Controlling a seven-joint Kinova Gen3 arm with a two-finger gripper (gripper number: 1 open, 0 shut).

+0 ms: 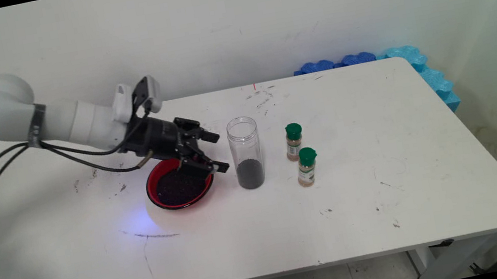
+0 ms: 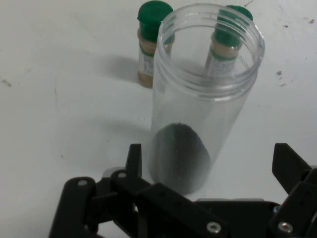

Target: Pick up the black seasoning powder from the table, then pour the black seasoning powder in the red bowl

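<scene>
My gripper will make the dark grains in the clear jar slide to the jar's rim and stream out when it tips the jar, because the jar's threaded opening is open.
My black gripper hangs open over the right rim of a red bowl filled with dark grains. It points toward a tall clear jar just to its right, which stands upright with dark grains in its bottom. In the hand view the clear jar stands straight ahead between my spread fingers, a short way off and untouched. Nothing is held.
Two small spice bottles with green caps stand right of the jar; in the hand view they show behind it. Blue foam pieces line the table's far right corner. Black cables hang from the arm at the left.
</scene>
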